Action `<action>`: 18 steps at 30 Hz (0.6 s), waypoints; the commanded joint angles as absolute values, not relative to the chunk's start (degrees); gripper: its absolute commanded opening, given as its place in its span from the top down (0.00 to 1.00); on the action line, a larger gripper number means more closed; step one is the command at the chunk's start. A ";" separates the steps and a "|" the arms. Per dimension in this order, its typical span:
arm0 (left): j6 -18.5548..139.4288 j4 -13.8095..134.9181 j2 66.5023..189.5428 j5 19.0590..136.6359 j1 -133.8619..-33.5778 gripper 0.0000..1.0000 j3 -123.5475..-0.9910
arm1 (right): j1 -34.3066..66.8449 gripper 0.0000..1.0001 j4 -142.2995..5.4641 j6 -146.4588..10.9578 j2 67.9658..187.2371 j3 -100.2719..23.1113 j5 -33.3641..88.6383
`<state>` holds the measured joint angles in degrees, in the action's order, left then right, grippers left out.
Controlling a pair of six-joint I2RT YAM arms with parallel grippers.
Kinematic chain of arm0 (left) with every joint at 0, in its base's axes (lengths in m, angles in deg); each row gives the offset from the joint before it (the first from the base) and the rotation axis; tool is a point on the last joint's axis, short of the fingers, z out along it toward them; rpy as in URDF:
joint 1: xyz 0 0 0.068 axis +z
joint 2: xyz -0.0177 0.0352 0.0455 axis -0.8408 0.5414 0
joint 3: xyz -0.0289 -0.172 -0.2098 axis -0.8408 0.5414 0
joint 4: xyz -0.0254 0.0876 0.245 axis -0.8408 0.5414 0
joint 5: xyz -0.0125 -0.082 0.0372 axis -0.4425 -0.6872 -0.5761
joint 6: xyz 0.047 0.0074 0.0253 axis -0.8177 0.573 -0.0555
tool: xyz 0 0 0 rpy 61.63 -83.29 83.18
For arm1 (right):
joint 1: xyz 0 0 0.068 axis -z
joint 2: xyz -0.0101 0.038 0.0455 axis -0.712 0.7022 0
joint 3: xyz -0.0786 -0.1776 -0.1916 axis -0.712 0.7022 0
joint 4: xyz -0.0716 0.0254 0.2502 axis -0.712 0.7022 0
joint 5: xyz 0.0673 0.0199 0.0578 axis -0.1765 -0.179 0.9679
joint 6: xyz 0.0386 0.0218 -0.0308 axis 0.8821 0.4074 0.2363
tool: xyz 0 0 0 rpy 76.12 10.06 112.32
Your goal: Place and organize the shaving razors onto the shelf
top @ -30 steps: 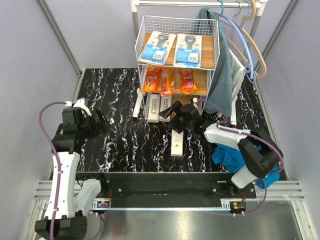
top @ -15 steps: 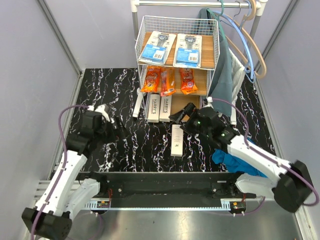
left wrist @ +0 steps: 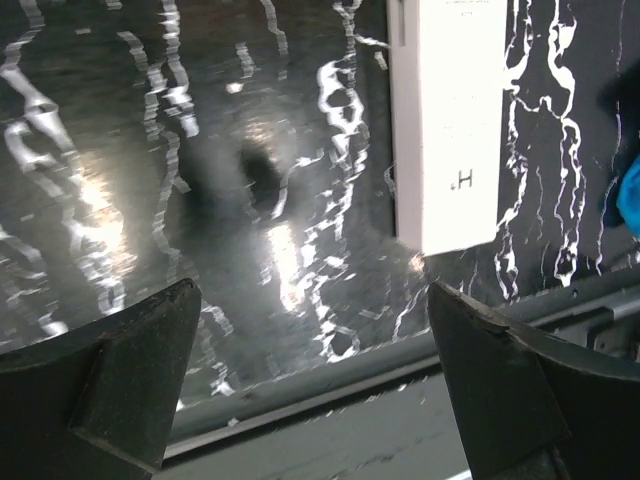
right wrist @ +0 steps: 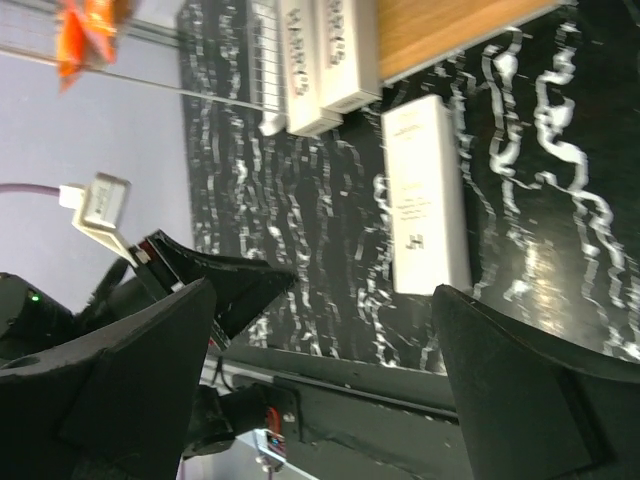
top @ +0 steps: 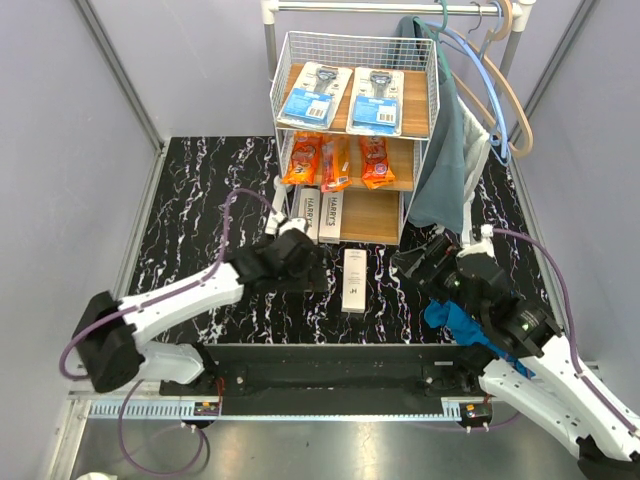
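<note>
The narrow width of the third white box [top: 354, 275] is in line with my open fingers, so my left gripper goes on over its H end [top: 353, 300] and closes there.
The shelf [top: 285, 120] stands at the back of the table. Two blue-and-white razor cards [top: 345, 95] lie on its top board, orange bags [top: 335, 160] on the middle board, and two white boxes [top: 320, 213] [right wrist: 320, 50] on the left of the bottom board. A third white box [top: 353, 280] [left wrist: 447, 120] [right wrist: 428, 195] lies flat on the black marbled table in front of the shelf. My left gripper [top: 308, 270] [left wrist: 315, 370] is open and low, just left of that box. On the box's right, some way off, my right gripper [top: 418, 264] [right wrist: 325, 380] also stands open and empty.
A white clothes rail with hangers [top: 490, 70] and a grey-green garment [top: 450, 150] stands right of the shelf. A blue cloth [top: 458, 320] lies at the front right under the right arm. The table's front rail [left wrist: 330, 375] is close below the left fingers.
The left arm has swung from the far left across the table to beside the loose box. The right arm has pulled back from the box to the right. Both grippers stayed open.
</note>
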<state>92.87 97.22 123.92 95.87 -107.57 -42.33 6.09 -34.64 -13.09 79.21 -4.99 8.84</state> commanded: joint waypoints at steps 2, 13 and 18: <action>97.28 92.28 131.09 104.82 -113.29 0.01 -50.11 | 6.20 0.00 -26.13 -12.87 76.50 -6.19 4.44; 98.08 89.03 139.18 106.94 -117.69 0.01 -54.25 | 6.20 0.00 -23.84 -10.41 71.66 -3.47 4.09; 97.37 88.76 148.05 105.80 -119.36 0.01 -59.52 | 6.20 0.01 -22.61 -9.35 70.25 -3.20 4.53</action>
